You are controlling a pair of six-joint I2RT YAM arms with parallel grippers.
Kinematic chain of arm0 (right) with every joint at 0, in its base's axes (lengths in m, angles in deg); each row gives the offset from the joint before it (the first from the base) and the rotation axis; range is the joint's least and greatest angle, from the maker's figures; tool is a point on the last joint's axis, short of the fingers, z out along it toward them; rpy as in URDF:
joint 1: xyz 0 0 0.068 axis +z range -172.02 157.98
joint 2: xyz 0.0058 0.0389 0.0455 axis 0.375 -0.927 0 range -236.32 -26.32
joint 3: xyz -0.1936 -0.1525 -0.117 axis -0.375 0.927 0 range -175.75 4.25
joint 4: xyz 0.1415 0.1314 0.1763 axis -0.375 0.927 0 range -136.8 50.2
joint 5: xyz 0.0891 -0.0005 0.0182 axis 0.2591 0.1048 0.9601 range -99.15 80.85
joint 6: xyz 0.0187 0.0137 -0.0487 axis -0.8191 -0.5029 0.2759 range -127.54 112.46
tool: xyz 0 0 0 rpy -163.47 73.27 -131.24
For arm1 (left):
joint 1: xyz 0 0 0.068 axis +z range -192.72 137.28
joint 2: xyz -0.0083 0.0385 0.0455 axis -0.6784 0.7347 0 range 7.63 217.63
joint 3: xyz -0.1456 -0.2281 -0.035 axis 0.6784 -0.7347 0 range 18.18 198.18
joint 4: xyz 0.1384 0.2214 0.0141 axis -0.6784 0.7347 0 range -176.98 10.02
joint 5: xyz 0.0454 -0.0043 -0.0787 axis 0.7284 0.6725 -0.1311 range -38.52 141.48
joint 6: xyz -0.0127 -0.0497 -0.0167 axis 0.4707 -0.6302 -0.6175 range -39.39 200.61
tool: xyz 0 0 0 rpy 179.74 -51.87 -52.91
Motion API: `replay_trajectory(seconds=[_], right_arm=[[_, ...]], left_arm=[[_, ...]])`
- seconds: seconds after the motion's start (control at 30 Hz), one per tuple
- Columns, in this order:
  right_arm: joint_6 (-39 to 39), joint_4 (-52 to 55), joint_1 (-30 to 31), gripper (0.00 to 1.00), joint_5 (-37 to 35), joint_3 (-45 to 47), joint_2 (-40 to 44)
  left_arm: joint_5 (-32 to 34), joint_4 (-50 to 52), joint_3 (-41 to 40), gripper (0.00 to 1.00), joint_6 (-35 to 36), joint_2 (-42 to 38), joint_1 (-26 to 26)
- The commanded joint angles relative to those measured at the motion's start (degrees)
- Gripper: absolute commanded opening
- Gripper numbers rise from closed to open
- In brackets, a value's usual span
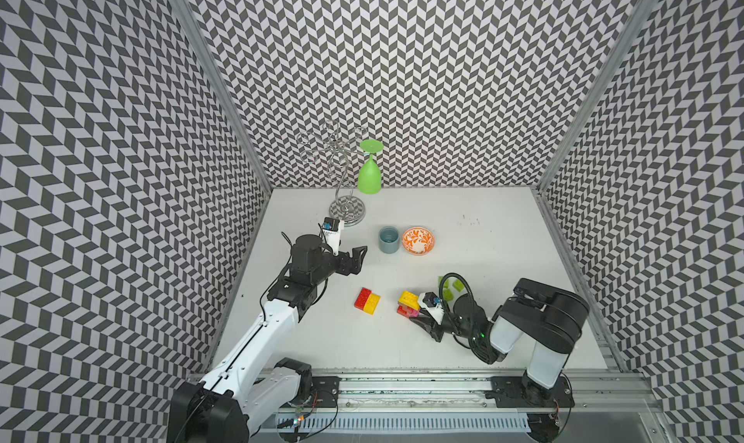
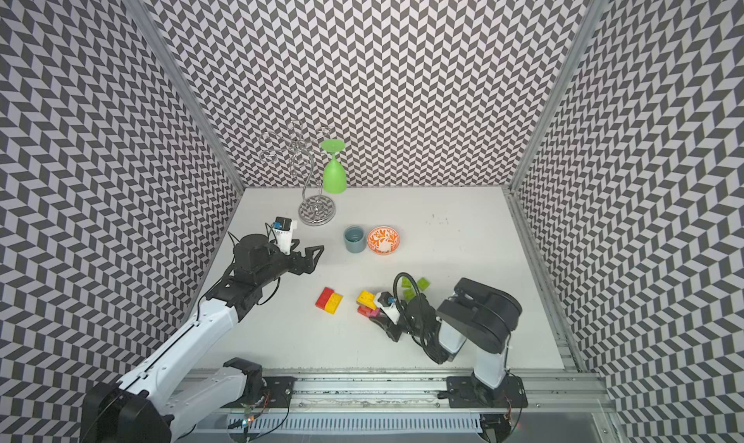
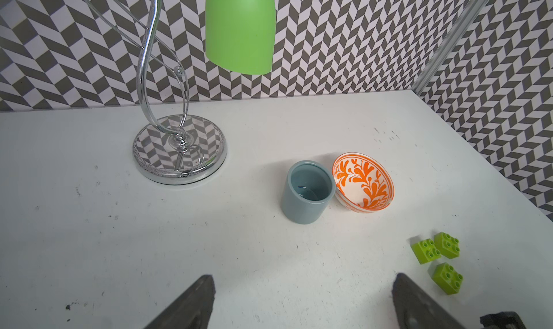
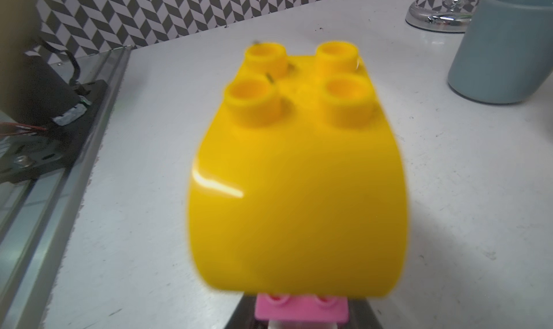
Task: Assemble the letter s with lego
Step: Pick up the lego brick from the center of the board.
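Note:
My right gripper should turn the stack and lay it on its side nearer the bowl [image 1: 399, 278], because it is holding the stack upright, yellow brick on top [image 1: 408, 298].
A small stack of lego stands front right of the table's middle, with a yellow brick [image 1: 409, 299] [image 2: 366, 299] [image 4: 299, 178] on top and red and pink bricks under it. My right gripper [image 1: 416, 318] [image 4: 302, 314] is low at the stack's near side, shut on the pink brick [image 4: 301, 311]. The yellow brick hides most of its fingers. A joined red-and-yellow piece [image 1: 367, 300] [image 2: 329, 300] lies to the left. Three lime green bricks [image 3: 447, 244] [image 1: 451, 290] sit behind the right arm's cable. My left gripper [image 1: 358, 255] [image 3: 302, 282] hovers open over bare table.
A blue-grey cup [image 1: 389, 239] [image 3: 306, 193] and an orange-patterned bowl [image 1: 418, 240] [image 3: 363, 182] stand side by side mid-table. A chrome glass stand [image 1: 346, 211] with a green goblet [image 1: 369, 175] hanging upside down is at the back left. Patterned walls enclose three sides.

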Motion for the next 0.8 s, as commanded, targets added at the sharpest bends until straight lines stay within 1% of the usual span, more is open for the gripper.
replay_trajectory(seconds=[0.0, 0.07, 0.17, 0.27, 0.37, 0.5, 0.63, 0.77], right_arm=[[0.64, 10.08, 0.09, 0.23, 6.26, -5.01, 7.06], [-0.6, 18.83, -0.19, 0.23, 9.91, -7.91, 10.24], [-4.27, 30.88, -2.06, 0.23, 14.98, -13.1, 11.89], [-7.16, 42.88, -4.73, 0.23, 19.7, -20.46, 10.25], [-9.55, 53.83, -7.84, 0.18, 23.74, -28.23, 6.65], [-10.68, 63.94, -10.74, 0.17, 29.38, -36.42, 1.97], [-10.66, 72.2, -12.12, 0.17, 34.31, -43.31, -2.96], [-11.59, 76.18, -12.84, 0.17, 37.89, -46.71, -6.61]], left_arm=[[-0.06, -0.89, 1.05, 0.93, 0.72, -1.01, 0.37], [0.28, -0.67, 1.2, 0.93, 0.75, -1.22, 0.32], [0.99, -0.17, 1.72, 0.93, 0.42, -1.57, 0.37], [1.82, 0.46, 2.44, 0.93, -1.25, -1.74, 0.59], [2.65, 1.04, 3.08, 0.93, -2.26, -2.07, 0.81], [3.47, 1.75, 3.91, 0.93, -2.6, -2.45, 0.94], [3.76, 1.93, 3.83, 0.93, -2.7, -2.77, 1.05], [3.9, 1.84, 3.56, 0.93, -2.75, -2.8, 1.12]])
